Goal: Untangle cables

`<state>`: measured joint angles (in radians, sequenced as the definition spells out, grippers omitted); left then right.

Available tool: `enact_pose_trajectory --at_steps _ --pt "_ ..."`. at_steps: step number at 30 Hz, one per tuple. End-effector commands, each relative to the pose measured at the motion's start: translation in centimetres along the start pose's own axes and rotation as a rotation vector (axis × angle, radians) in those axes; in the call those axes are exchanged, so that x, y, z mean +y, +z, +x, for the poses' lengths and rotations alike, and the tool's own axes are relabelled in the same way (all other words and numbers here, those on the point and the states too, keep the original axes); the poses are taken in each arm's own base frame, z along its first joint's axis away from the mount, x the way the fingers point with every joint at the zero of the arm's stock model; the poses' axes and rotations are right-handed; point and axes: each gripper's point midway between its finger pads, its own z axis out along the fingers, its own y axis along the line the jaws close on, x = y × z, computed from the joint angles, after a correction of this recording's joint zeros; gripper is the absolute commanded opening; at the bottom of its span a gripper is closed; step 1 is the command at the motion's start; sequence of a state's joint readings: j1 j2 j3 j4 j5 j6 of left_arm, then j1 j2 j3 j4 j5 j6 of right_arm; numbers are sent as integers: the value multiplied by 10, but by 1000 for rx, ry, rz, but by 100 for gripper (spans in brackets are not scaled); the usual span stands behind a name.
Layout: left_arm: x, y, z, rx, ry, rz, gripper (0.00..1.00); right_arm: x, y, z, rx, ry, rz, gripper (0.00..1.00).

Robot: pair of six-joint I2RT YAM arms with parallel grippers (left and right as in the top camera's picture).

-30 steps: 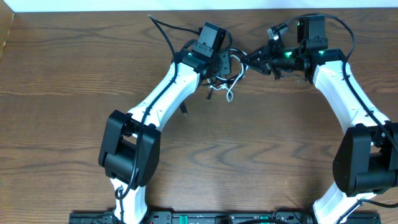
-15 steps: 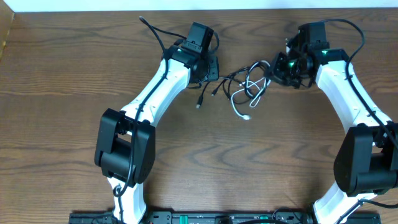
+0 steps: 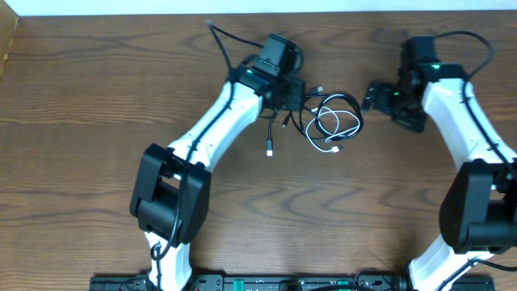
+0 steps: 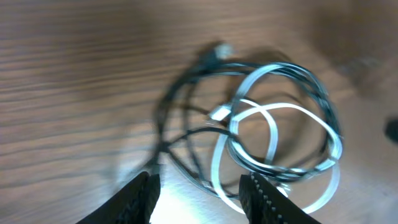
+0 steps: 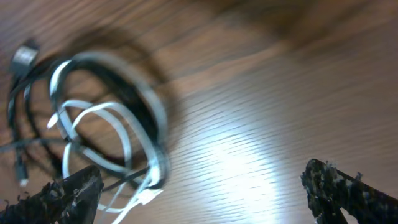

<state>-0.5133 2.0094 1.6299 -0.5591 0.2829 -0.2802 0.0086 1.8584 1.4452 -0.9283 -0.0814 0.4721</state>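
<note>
The white cable is woven in and out of the black loops, so I expect it to stay stuck in the tangle when I lift it.
The cables lie as a small tangle of black and white loops on the table between my two grippers. One black strand ends in a plug trailing down to the left. My left gripper sits just left of the tangle. In the left wrist view the cables lie ahead of the left gripper, whose jaws stand apart, with black and white strands passing between the fingers and close to both. My right gripper is right of the tangle, apart from it. The right gripper is wide open and holds nothing; the cables lie to its left.
Thick black wires run from the left arm's wrist toward the table's far edge. Another wire arcs over the right arm. The wooden table stretches left and toward the front.
My right gripper has opened, let go of the tangle and pulled back to the right. The cables now lie loose on the table. My left gripper has moved right toward them.
</note>
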Motion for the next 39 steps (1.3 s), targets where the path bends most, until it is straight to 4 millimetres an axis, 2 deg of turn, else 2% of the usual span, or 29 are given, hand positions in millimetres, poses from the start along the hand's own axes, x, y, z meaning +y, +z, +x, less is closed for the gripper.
enact_pose_trajectory --at_steps 1,5,7,13,16,18,23,27,30,34,35,37,39 --pt "-27 0 3 6 71 68 49 -26 -7 -18 -30 60 16 99" --pt "-57 -1 13 42 94 194 49 -38 -11 -28 -31 82 -36 99" --pt "-66 0 17 51 109 212 49 -41 -12 -31 -30 80 -56 99" --pt "-114 9 34 36 353 318 52 -36 -14 -32 -24 31 -114 99" --pt "-126 21 46 51 414 329 53 -37 -14 -31 -21 28 -113 99" --pt "-126 36 58 85 422 321 53 -34 -14 -30 -16 8 -124 99" --pt "-94 75 70 131 406 186 54 -24 -13 -26 -8 -23 -141 99" --pt "-75 85 64 107 410 77 54 -21 -13 -25 -9 -30 -143 99" --pt "-75 85 62 97 411 77 53 -21 -13 -26 -10 -32 -144 99" --pt "-84 84 69 121 411 127 40 -21 -13 -26 -11 -32 -145 99" --pt "-86 83 71 130 410 142 32 -21 -13 -26 -10 -32 -144 99" --pt "-87 83 75 145 408 147 8 -19 -13 -25 -6 -35 -157 99" --pt "-86 81 75 147 405 145 8 -12 -14 -23 3 -55 -196 99"
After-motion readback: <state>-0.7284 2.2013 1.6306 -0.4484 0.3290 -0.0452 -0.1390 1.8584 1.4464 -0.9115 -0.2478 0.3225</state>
